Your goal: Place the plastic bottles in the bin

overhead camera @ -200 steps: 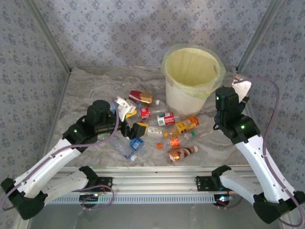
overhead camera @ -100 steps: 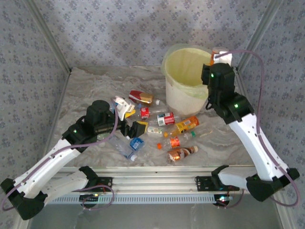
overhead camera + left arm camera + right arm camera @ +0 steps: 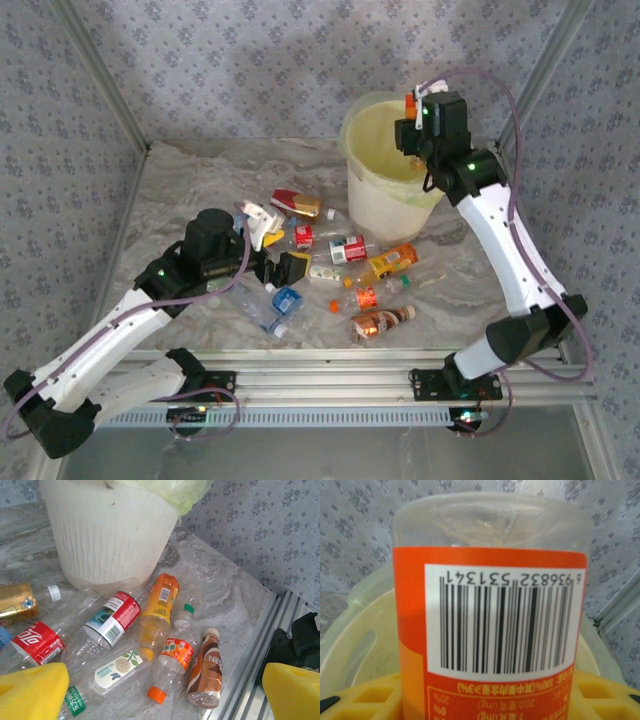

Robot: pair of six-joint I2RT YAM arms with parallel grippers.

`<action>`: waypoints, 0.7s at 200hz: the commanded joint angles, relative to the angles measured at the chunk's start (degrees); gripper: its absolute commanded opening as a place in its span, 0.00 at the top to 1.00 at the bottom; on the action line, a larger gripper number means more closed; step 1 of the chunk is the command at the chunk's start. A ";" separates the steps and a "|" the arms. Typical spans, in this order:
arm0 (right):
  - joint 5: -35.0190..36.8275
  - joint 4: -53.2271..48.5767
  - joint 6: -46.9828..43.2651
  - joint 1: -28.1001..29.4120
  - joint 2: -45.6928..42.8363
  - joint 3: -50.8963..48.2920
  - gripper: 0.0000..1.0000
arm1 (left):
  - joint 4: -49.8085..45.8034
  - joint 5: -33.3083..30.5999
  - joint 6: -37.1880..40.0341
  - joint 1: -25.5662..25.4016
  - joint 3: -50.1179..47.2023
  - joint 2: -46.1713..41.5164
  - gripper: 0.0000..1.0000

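The orange-labelled bottle [image 3: 411, 106] is hanging over the bin's opening [image 3: 383, 142], so I should keep lowering it with my right gripper until my fingers are below the bin's rim, then let it go.
My right gripper [image 3: 412, 110] hangs over the bin's [image 3: 385, 205] far rim, shut on an orange-labelled clear bottle [image 3: 490, 620] with a barcode; its yellow pads [image 3: 367, 696] flank the bottle, and the bin's bag-lined inside [image 3: 355, 645] lies below. My left gripper [image 3: 278, 248] stands open over the pile with nothing between its yellow pads [image 3: 32, 690]. Under it lie a brown bottle [image 3: 205, 670], an orange-capped bottle [image 3: 172, 662], an orange-tinted bottle [image 3: 159, 602], a red-and-white-labelled bottle [image 3: 112, 617] and a red cola bottle [image 3: 37, 642].
More bottles lie about the table's middle: a gold-and-red one [image 3: 297, 204], a blue-labelled crushed one [image 3: 283, 303], a small green-capped one [image 3: 184, 615]. The table's metal front rail [image 3: 250, 670] runs just right of the brown bottle. Patterned walls enclose the table.
The right arm has swung up and leftward from beside the bin to above its rim, carrying the orange-labelled bottle. The left arm has stayed nearly still.
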 commanded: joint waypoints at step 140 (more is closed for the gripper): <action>-13.97 -23.82 4.22 -4.17 23.78 20.30 0.52 | -2.44 -3.33 -1.70 -0.29 2.79 0.04 0.00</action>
